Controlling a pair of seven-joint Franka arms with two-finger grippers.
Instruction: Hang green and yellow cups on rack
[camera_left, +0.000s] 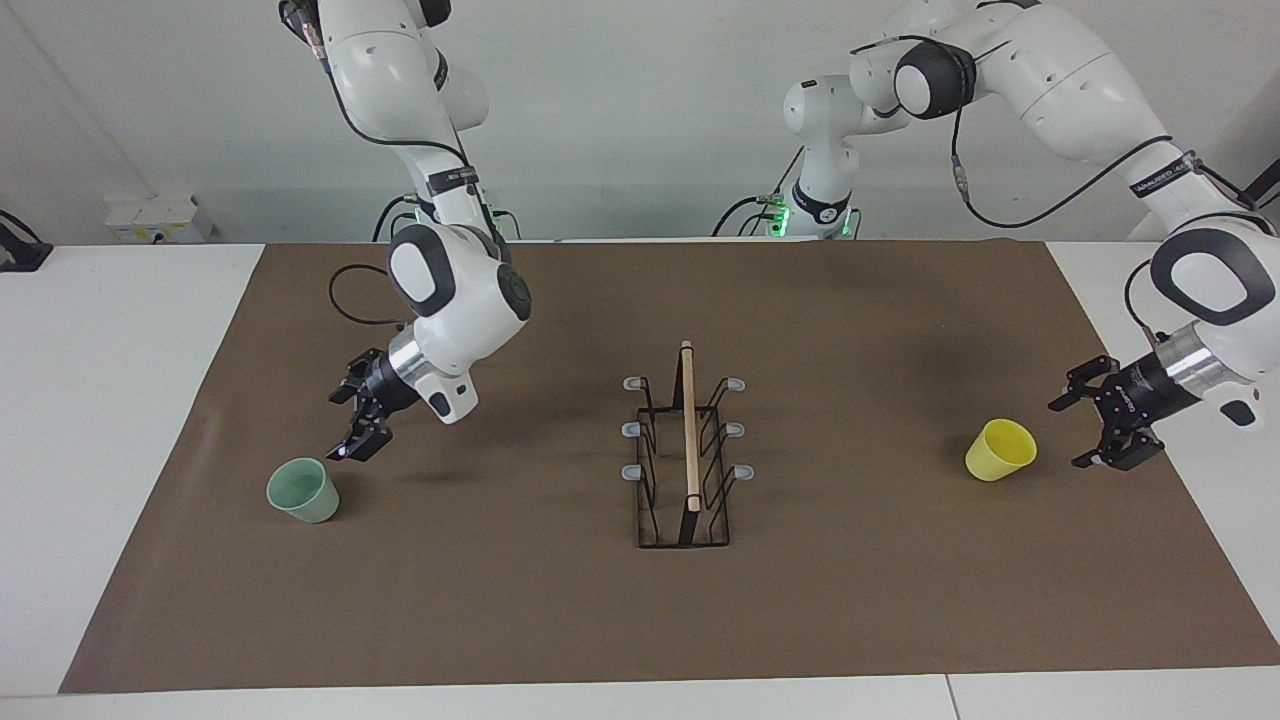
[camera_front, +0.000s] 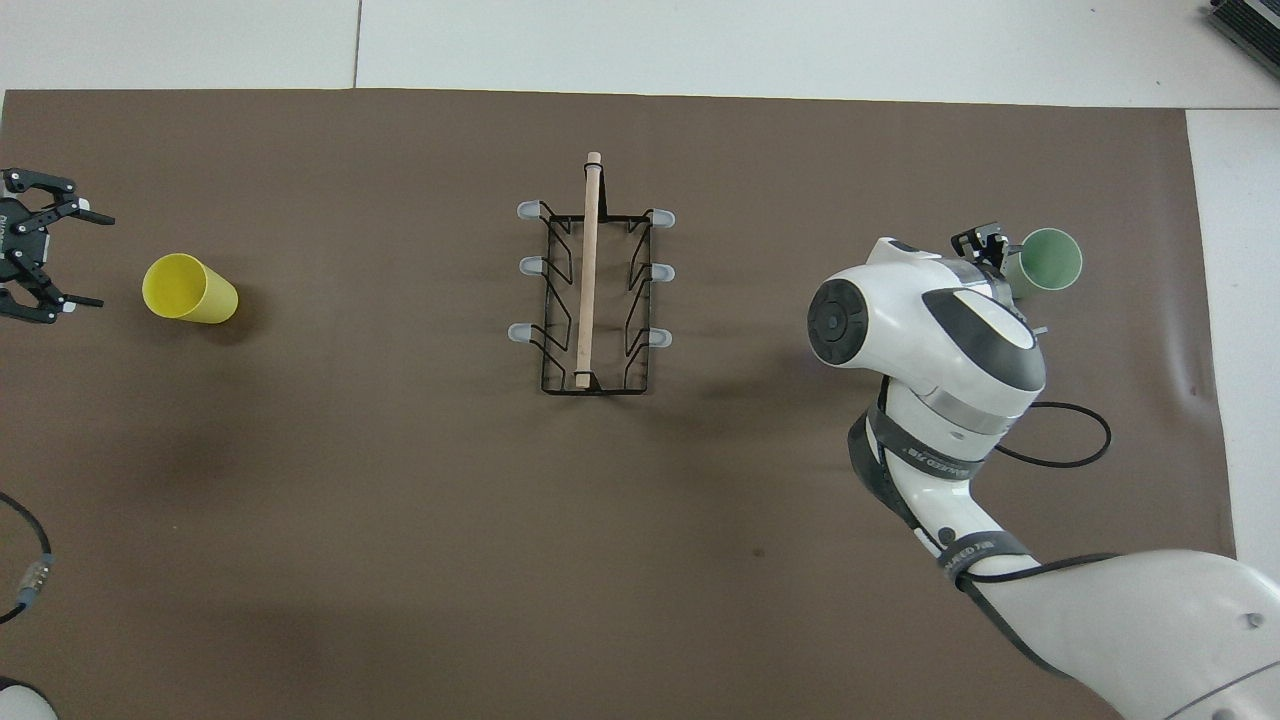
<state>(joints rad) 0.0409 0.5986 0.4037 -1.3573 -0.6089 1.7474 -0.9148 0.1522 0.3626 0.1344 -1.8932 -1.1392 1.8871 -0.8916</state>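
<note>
The yellow cup (camera_front: 190, 289) will hang with its opening down and tilt outward when I lower it over one of the rack's pale-tipped wires (camera_front: 522, 332), because they stick outward.
The pale green cup (camera_left: 304, 491) stands mouth up on the brown mat toward the right arm's end of the table; it also shows in the overhead view (camera_front: 1048, 260). My right gripper (camera_left: 339, 427) is open, just above and beside the cup, not touching it. In the overhead view my own arm hides only a small edge of the cup. The yellow cup (camera_left: 1000, 449) stands toward the left arm's end and shows in the overhead view too (camera_front: 189, 288). My left gripper (camera_left: 1068, 434) is open beside it with a gap between them (camera_front: 98, 260). The rack (camera_left: 689, 430) stands mid-table with nothing on its prongs (camera_front: 588, 280).
The brown mat (camera_left: 500, 600) covers most of the white table. A black cable (camera_front: 1060, 440) loops from my right arm low over the mat. Nothing stands between either cup and the rack.
</note>
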